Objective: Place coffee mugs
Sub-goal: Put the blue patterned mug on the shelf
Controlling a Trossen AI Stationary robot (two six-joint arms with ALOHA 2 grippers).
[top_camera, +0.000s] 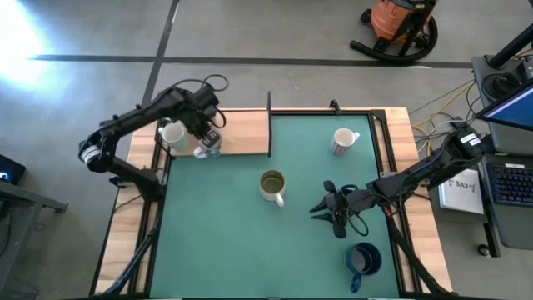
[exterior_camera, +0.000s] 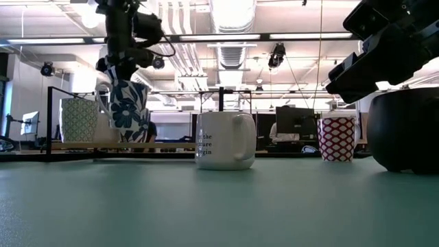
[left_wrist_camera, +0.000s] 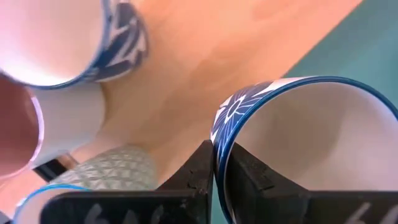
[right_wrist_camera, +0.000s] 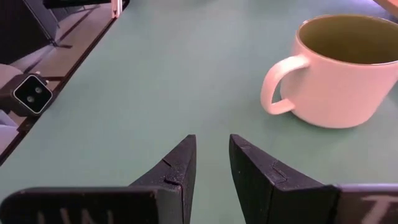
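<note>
My left gripper keeps bringing down the blue-flowered mug it holds until its base sits flat on the wooden board (exterior_camera: 129, 145), because clear wood (left_wrist_camera: 171, 87) lies between the mug and its neighbours.
My left gripper (top_camera: 206, 137) is over the wooden board at the far left, shut on a white mug with blue flowers (exterior_camera: 129, 103). Beside it on the board stand a green-patterned mug (exterior_camera: 79, 120), a second blue-flowered mug (left_wrist_camera: 93, 37) and a white one that is pink inside (left_wrist_camera: 18, 124). On the green mat stand a cream mug with an olive inside (top_camera: 272, 185), a red-lattice mug (top_camera: 343, 142) and a dark blue mug (top_camera: 363, 260). My right gripper (top_camera: 327, 208) hovers to the right of the cream mug (right_wrist_camera: 348, 68), open by a narrow gap. My left gripper (left_wrist_camera: 217, 155) pinches the blue-flowered mug's wall at its rim (left_wrist_camera: 219, 134), one finger inside the mug and one outside. The fingers come from above, pointing down. The mug hangs slightly tilted with its base low over the board; I cannot tell whether it rests there.
A thin dark upright divider (top_camera: 269, 125) separates the wooden board (top_camera: 241, 133) from the green mat (top_camera: 216, 242). Black rails run along the table's left and right sides. Open mat lies toward the near edge and between the cream and red-lattice mugs.
</note>
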